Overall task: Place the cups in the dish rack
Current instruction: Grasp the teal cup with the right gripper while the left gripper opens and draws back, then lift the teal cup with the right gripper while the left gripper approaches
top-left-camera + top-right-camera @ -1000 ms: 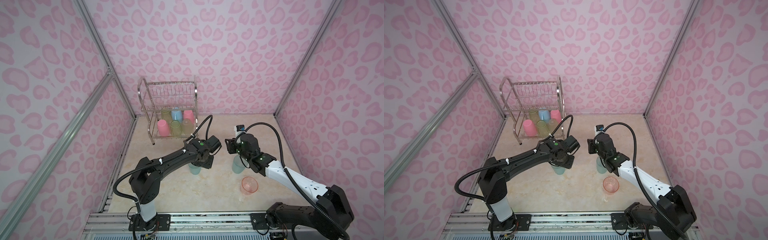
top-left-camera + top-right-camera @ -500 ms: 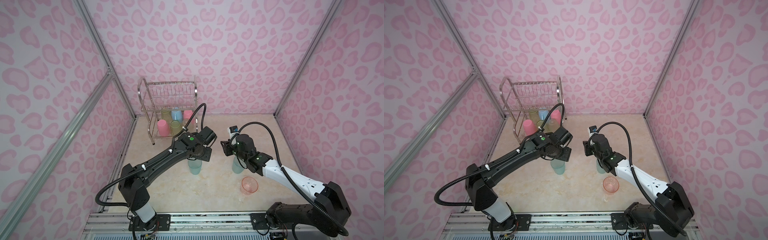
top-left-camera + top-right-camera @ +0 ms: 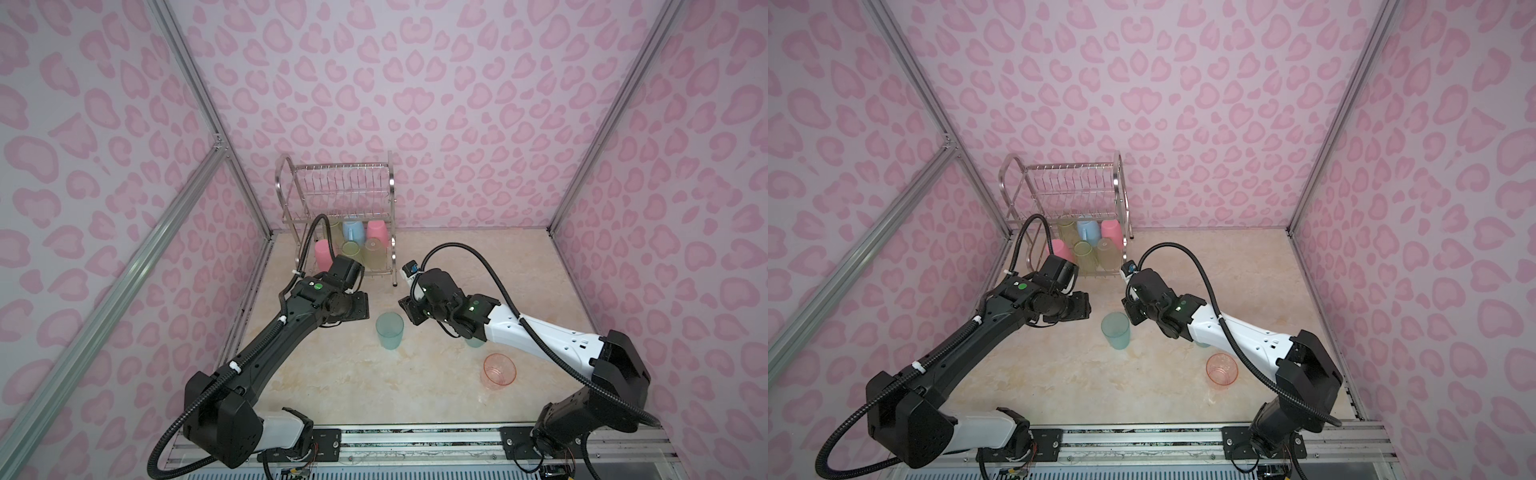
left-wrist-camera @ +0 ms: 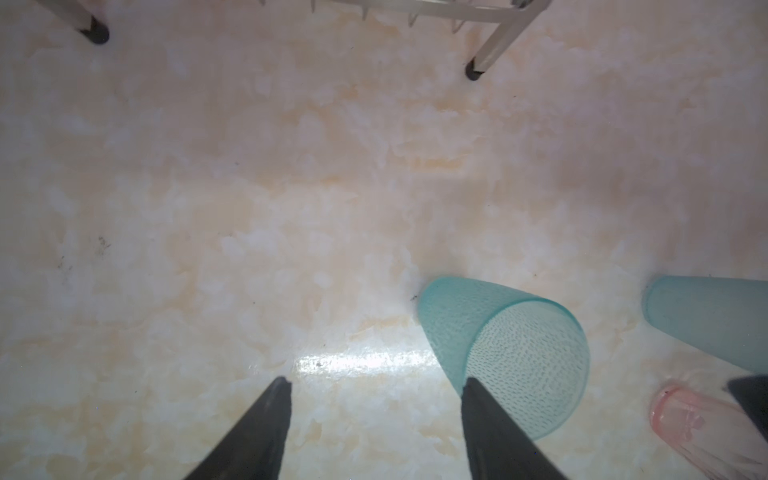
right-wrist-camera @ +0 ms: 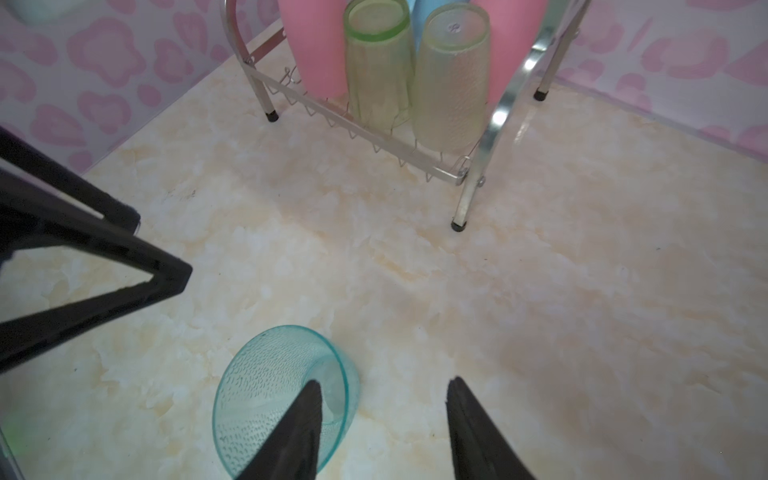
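The teal cup (image 3: 390,336) stands with its opening up. Next, my right gripper grips its rim (image 3: 400,317) and tips its base toward my left gripper to rack it upside down.
A translucent teal cup (image 3: 390,330) (image 3: 1115,330) stands upright on the table between my two arms. In the left wrist view my left gripper (image 4: 376,382) is open with only bare table between its fingers, and that teal cup (image 4: 498,353) lies just outside one finger. My right gripper (image 5: 384,382) is open above the table, one fingertip over the rim of the same cup (image 5: 282,399). A second teal cup (image 4: 706,320) is mostly hidden under my right arm in both top views. A peach cup (image 3: 498,370) stands nearer the front. The dish rack (image 3: 336,199) holds several cups on its lower tier.
The rack's front legs (image 5: 459,224) stand on the table just beyond the teal cup. My left gripper's fingers (image 5: 158,274) show to one side in the right wrist view. Patterned walls close in the marbled table (image 3: 332,374) on three sides.
My left gripper opened, released the teal cup and drew back to the left toward the rack. The cup stays standing. My right gripper moved left to the cup.
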`<state>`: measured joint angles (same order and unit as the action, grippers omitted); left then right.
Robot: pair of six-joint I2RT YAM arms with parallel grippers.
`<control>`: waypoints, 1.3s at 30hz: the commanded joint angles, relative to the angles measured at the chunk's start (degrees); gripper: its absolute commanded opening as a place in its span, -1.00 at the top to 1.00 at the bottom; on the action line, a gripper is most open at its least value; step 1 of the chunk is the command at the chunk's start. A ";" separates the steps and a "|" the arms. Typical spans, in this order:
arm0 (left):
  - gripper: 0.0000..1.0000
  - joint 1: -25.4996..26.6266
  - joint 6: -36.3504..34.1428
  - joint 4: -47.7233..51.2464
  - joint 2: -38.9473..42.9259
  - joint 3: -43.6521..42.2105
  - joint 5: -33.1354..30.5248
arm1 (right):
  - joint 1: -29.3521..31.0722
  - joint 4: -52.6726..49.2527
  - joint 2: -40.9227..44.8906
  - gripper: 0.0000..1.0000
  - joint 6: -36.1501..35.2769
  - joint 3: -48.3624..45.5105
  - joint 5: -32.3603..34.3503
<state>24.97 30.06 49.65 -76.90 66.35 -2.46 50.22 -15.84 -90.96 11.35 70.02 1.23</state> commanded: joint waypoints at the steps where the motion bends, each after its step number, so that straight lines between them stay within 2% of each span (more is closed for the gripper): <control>1: -0.35 -2.58 0.76 -5.06 2.12 -3.94 3.93 | 1.42 -10.05 -2.96 0.03 -1.74 4.06 -3.17; 4: -0.35 -3.06 1.29 -6.90 3.27 -6.22 4.31 | 2.49 -16.33 -6.19 0.03 -2.96 8.49 -4.83; 9: -0.35 -3.25 2.08 -9.28 4.33 -8.99 4.83 | 2.84 -20.98 -10.45 0.06 -3.86 12.12 -6.61; 22: -0.35 -3.35 2.63 -11.96 5.28 -12.56 5.70 | 2.21 -23.14 -15.95 0.20 -2.93 14.08 -4.62; 26: -0.35 -3.28 2.38 -12.51 5.19 -12.70 6.15 | 1.69 -22.09 -16.42 0.37 -1.55 13.82 -3.16; 29: -0.35 -3.35 2.02 -12.44 5.03 -12.65 5.47 | 1.09 -20.28 -15.72 0.59 -0.40 13.50 -2.71; 32: -0.35 -3.35 2.31 -12.60 4.90 -12.82 5.53 | 0.59 -18.91 -15.31 0.96 0.38 13.53 -3.30; 39: -0.38 -4.15 3.54 -13.40 5.44 -13.42 9.02 | -1.27 -15.43 -11.77 1.00 1.10 11.57 -6.10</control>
<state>21.32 32.99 37.60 -71.79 53.23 4.29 49.74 -34.20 -103.94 11.44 82.46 -3.18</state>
